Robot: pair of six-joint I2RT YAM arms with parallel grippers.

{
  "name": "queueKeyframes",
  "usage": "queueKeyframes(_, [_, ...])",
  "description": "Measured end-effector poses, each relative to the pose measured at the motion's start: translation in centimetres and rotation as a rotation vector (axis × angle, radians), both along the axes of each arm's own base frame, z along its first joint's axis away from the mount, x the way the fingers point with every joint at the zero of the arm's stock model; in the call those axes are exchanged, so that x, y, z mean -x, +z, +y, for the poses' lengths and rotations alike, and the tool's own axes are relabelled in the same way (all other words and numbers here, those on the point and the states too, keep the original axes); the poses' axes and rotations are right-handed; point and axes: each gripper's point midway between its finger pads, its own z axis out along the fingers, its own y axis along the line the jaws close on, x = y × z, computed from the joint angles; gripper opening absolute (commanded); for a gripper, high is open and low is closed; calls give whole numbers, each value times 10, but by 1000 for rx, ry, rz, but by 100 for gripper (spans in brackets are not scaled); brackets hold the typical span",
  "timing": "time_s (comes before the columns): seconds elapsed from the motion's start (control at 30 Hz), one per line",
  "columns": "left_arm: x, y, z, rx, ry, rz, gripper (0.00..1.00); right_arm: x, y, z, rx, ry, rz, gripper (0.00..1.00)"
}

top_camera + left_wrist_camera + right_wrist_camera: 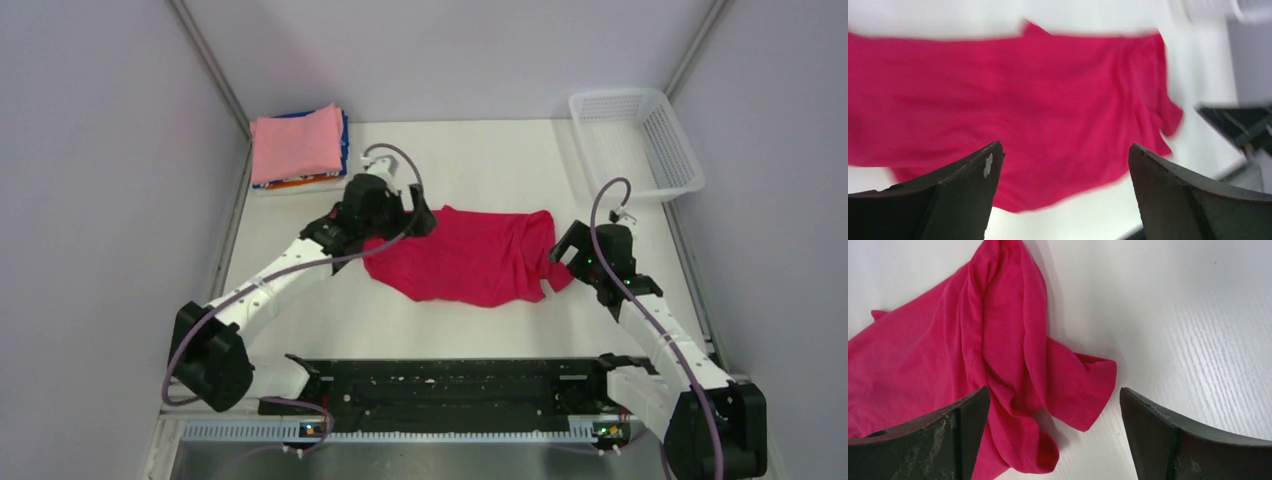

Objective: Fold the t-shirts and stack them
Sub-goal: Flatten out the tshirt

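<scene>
My left gripper should grab the t-shirt's near edge (502, 299) next to my right gripper's end (543, 250) and help lift the t-shirt open, because the red t-shirt is bunched up at that end.
A crimson-red t-shirt (465, 255) lies crumpled and spread across the middle of the white table (480, 160). My left gripper (420, 217) hovers at its left end, open, with nothing between the fingers. In the left wrist view the red t-shirt (1023, 90) spreads below the open left gripper (1064, 147). My right gripper (562, 252) is at the shirt's bunched right end, open and empty. The right wrist view shows a rumpled sleeve of the red t-shirt (998, 340) under the right gripper (1054, 390). A stack of folded t-shirts with a pink one (298, 143) on top sits at the back left.
A white mesh basket (680, 150) stands at the back right corner. A black rail (450, 385) runs along the near edge between the arm bases. Grey walls close in both sides of the table.
</scene>
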Motion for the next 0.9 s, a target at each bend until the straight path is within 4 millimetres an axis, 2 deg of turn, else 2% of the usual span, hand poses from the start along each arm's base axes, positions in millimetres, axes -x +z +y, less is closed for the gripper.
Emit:
queueKeyframes(0.07, [26, -12, -41, 48, -144, 32, 99, 1, -4, 5, -19, 23, 14, 99])
queueKeyframes(0.13, [56, -46, -74, 69, -269, 132, 99, -3, -7, 15, -50, 62, 13, 99])
queueKeyframes(0.17, [67, -65, -81, 68, -298, 186, 99, -4, -9, 20, -68, 84, 15, 99])
queueKeyframes(0.2, [78, -92, -85, 59, -314, 265, 99, -6, -11, 24, -84, 102, 15, 99])
queueKeyframes(0.3, [98, -151, -75, 11, -280, 443, 99, -10, -21, 38, -133, 159, 32, 99])
queueKeyframes(0.33, [101, -160, -73, 15, -265, 480, 99, -11, -24, 43, -147, 176, 38, 99])
queueKeyframes(0.4, [87, -154, -74, 38, -235, 446, 99, -12, -31, 50, -164, 201, 55, 99])
queueKeyframes(0.47, [78, -158, -69, 51, -198, 460, 99, -14, -38, 58, -171, 225, 67, 99])
queueKeyframes(0.6, [45, -157, -54, 105, -112, 462, 99, -11, -49, 76, -170, 280, 94, 99])
queueKeyframes(0.73, [-10, -154, -22, 142, 23, 449, 99, -9, -48, 96, -180, 326, 85, 99])
queueKeyframes(0.9, [-74, -150, 18, 49, 179, 435, 99, 8, -50, 133, -184, 409, 76, 99])
